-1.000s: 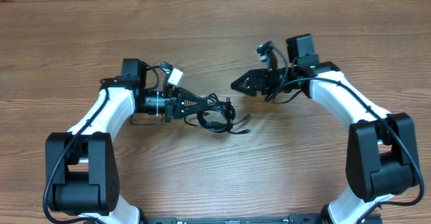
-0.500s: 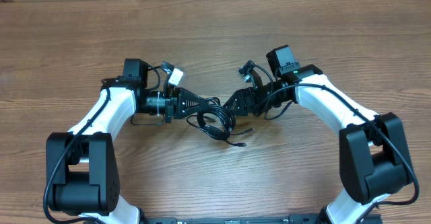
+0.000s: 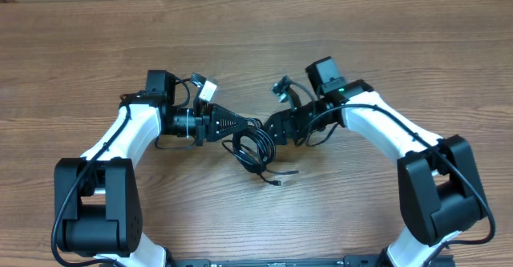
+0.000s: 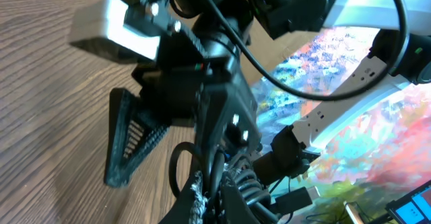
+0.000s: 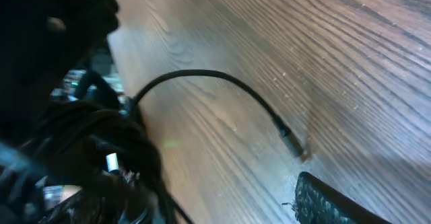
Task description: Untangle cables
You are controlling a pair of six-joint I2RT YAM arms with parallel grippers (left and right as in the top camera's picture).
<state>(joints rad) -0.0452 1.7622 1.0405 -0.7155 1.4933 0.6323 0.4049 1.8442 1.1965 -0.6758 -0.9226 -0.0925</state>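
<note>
The coiled cable bunch [image 3: 255,150] hangs pinched together under my left gripper, so next I put it down on the wood [image 3: 260,107], move my right gripper away and grip it again with my left gripper.
The cables [image 3: 255,150] are a small bunch of thin black cords held up above the wooden table between the two arms. My left gripper [image 3: 256,127] is shut on the top of the bunch; the left wrist view shows its fingers pinching the cords [image 4: 237,183]. My right gripper [image 3: 272,131] stands open right against the bunch from the right, facing the left gripper. In the right wrist view the cables [image 5: 94,163] fill the left side, and one pad [image 5: 337,202] shows at the lower right with bare table between. A loose plug end [image 5: 293,146] [image 3: 277,180] lies on the wood.
The wooden table [image 3: 256,42] stretches on all sides. Both arm bases [image 3: 96,211] [image 3: 449,203] stand at the near edge. Thicker black wires run along the left arm [image 3: 180,86] and the right arm [image 3: 321,127].
My right gripper has moved left, from apart to right against the bunch. The bunch has shifted slightly and its loose end has swung downward. The left arm has stayed put.
</note>
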